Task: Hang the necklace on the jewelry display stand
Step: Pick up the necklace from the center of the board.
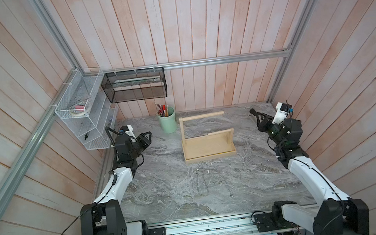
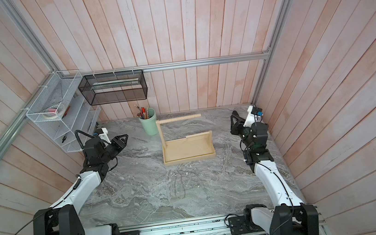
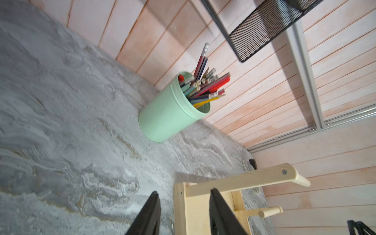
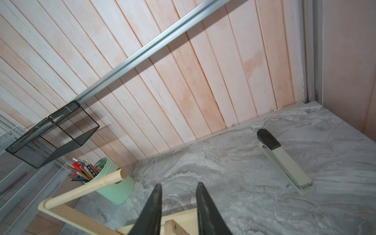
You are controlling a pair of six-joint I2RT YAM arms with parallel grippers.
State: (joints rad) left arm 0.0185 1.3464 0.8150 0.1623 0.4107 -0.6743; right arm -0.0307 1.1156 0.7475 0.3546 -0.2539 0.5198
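My open right gripper keeps moving toward the necklace's end (image 1: 208, 171), which lies clear of the stand's tray (image 1: 210, 158), until its fingers close on that end.
The jewelry display stand (image 1: 210, 149) is light wood, with a tray base and two round bars; it stands upright mid-table, toward the back. It also shows in the other views (image 2: 188, 150) (image 3: 195, 213) (image 4: 87, 188). The necklace is hard to make out: only a faint thin strand with tiny pale flecks (image 1: 204, 179) lies on the marble in front of the stand. My left gripper (image 1: 148, 135) (image 3: 184, 191) hovers left of the stand, open and empty. My right gripper (image 1: 254, 113) (image 4: 179, 183) is at the far right, also open and empty. Both are far from the strand.
A mint-green pen cup (image 1: 167, 123) full of pencils stands just left of the stand's back corner. A stapler (image 4: 284, 162) lies near the back right corner. A black mesh basket (image 1: 134, 85) and a white wire shelf (image 1: 80, 111) hang on the walls.
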